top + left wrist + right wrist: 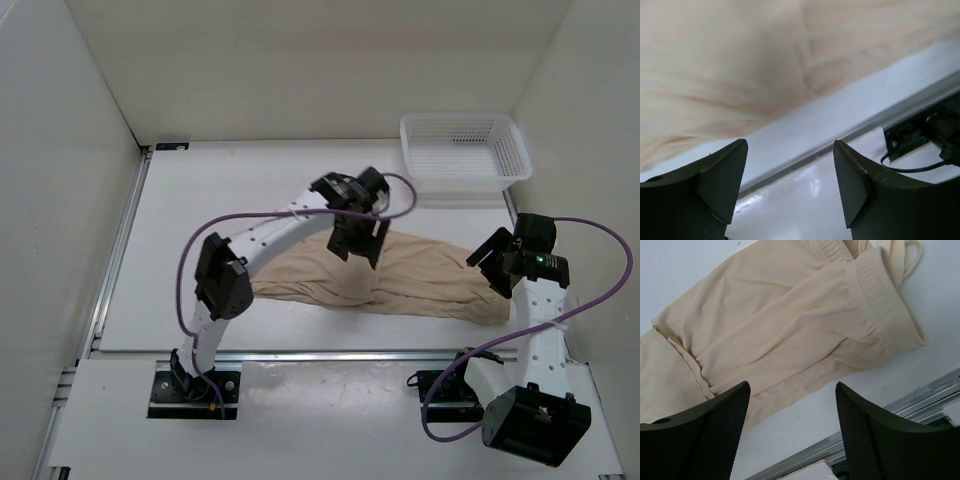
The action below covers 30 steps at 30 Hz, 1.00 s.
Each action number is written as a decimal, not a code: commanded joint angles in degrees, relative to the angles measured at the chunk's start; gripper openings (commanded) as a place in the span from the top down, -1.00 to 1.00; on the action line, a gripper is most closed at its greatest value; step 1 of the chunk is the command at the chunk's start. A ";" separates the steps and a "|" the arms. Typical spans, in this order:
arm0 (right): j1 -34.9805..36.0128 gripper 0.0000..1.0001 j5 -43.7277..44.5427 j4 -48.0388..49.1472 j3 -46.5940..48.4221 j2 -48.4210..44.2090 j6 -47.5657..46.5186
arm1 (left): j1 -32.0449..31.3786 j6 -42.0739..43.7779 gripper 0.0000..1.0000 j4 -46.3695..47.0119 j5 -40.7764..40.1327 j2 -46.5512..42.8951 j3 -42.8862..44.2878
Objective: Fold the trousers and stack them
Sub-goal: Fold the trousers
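I should keep moving my open left gripper toward the folded end of the legs until its fingers close there, because the beige trousers lie flat and lengthwise under it.
The beige trousers lie folded lengthwise across the middle of the table, legs toward the left and waistband at the right end. My left gripper hovers over their middle, open, with nothing between its fingers. In the left wrist view the trousers fill the top, and bare table shows in the open left gripper. My right gripper is at the right end of the trousers. The right gripper is open and empty just off the waistband side.
A white mesh basket stands at the back right, close behind the trousers. An aluminium rail runs along the table's near edge. White walls close in the left, back and right sides. Purple cables loop from both arms.
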 commanded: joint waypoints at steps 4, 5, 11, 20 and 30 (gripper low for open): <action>0.42 -0.47 -0.76 -0.78 1.07 -1.15 -1.26 | 23.27 1.40 -0.56 6.90 7.52 -13.92 -13.92; 0.42 -0.47 -0.76 -0.78 1.07 -1.15 -1.26 | 28.35 1.40 -0.61 7.86 8.05 -13.93 -17.86; 0.95 -0.47 -0.76 -0.17 0.55 -1.68 -1.26 | 39.98 7.18 -0.83 11.83 5.59 -14.99 -28.08; 0.95 -0.47 -0.76 -0.17 0.55 -1.68 -1.26 | 41.32 8.34 -0.83 17.10 6.92 -7.07 -36.26; 0.95 -0.47 -1.81 0.36 0.55 -0.63 -1.26 | 39.30 7.81 0.34 19.91 10.52 -3.56 -36.44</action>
